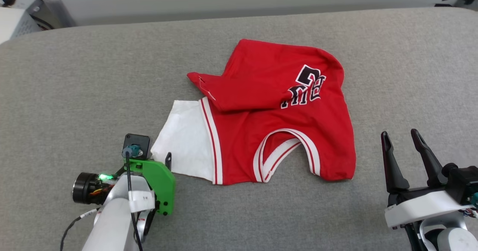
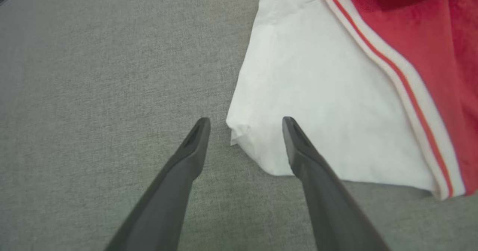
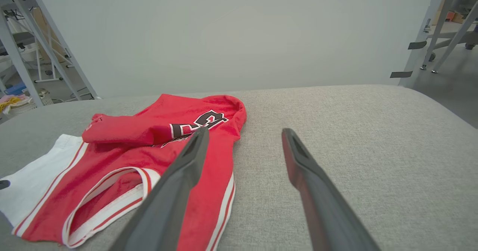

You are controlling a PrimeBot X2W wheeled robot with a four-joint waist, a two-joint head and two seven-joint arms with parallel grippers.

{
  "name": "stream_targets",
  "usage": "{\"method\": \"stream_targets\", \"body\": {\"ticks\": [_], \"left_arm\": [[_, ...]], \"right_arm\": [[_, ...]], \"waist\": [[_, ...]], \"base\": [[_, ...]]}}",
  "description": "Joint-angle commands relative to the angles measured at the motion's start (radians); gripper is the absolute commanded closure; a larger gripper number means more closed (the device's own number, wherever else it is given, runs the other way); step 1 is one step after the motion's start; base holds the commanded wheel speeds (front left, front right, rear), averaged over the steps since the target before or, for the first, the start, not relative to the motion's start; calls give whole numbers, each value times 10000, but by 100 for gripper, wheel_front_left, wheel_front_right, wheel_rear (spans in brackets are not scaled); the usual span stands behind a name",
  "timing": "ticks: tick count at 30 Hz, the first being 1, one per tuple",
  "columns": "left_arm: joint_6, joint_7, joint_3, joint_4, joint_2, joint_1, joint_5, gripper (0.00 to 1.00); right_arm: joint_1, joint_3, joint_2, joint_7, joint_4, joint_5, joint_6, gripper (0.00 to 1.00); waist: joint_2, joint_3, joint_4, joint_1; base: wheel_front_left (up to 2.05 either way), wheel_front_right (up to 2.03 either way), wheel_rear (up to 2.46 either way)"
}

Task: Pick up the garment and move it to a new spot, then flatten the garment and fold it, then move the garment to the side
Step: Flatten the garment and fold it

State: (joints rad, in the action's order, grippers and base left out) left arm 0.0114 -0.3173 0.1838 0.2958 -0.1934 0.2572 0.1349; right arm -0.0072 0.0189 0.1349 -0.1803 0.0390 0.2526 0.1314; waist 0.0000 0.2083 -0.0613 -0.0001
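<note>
I should expect another white sleeve (image 1: 335, 152) hidden underneath, because the garment ends in a white-and-red striped edge (image 1: 351, 139) past the collar, with no sleeve showing there, opposite the white sleeve.
The garment (image 1: 269, 112), a red jersey T-shirt with a white sleeve, striped collar and black-and-white lettering, lies crumpled on the grey table (image 1: 74, 94), its lower part folded over the chest. My left gripper (image 2: 246, 122) is open, pointing down at the white sleeve's (image 2: 317, 105) near corner, one finger over the cloth and one over bare table. In the head view the left gripper (image 1: 166, 159) sits at the sleeve's (image 1: 185, 139) edge. My right gripper (image 1: 403, 137) stands open to the right of the garment (image 3: 149, 146), apart from it, with nothing between its fingers.
The grey padded table extends wide to the left, right (image 3: 354, 131) and front of the garment. Beyond its far edge are a pale wall (image 3: 239, 34), metal frames (image 3: 22, 56) at the far left and table legs (image 3: 444, 27) at the far right.
</note>
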Motion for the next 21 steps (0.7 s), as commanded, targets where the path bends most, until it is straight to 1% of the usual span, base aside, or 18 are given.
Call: {"method": "stream_targets", "body": {"ticks": [1,4,8,9,10,11,14,17,21], "left_arm": [[121,-176,-19,103,-131,204,-169,0],[199,-312,-40,276,-162,313,-158,0],[78,-513,7,678,-152,354,-1,0],[-49,-663,56,825,-116,333,107,50],[-134,-721,63,894,-74,328,214,80],[-203,-723,89,941,-81,323,259,100],[-202,-310,31,885,-43,349,362,100],[56,419,-234,674,39,371,490,100],[416,1227,-663,409,-44,328,605,100]], "right_arm": [[-66,24,11,-35,4,-68,-7,0],[-136,45,10,-66,-42,-68,-7,0],[-191,61,21,-61,-92,-92,-7,0],[-202,53,27,-60,-108,-100,-7,0],[-211,47,33,-57,-118,-104,-7,0],[-217,39,44,-53,-138,-112,-7,0],[-180,-47,72,-37,-236,-135,-7,0],[-97,-64,100,83,-318,-196,-7,0],[3,-110,140,267,-377,-229,-7,0]], "waist": [[0,291,-276,1],[0,419,-363,1],[0,553,-412,1],[0,581,-408,1],[0,597,-401,1],[0,599,-385,1],[0,521,-256,1],[0,319,-48,1],[0,-22,280,1]], "base": [[0,0,0],[0,0,0],[0,0,0],[0,0,0],[0,0,0],[0,0,0],[0,0,0],[0,0,0],[0,0,0]]}}
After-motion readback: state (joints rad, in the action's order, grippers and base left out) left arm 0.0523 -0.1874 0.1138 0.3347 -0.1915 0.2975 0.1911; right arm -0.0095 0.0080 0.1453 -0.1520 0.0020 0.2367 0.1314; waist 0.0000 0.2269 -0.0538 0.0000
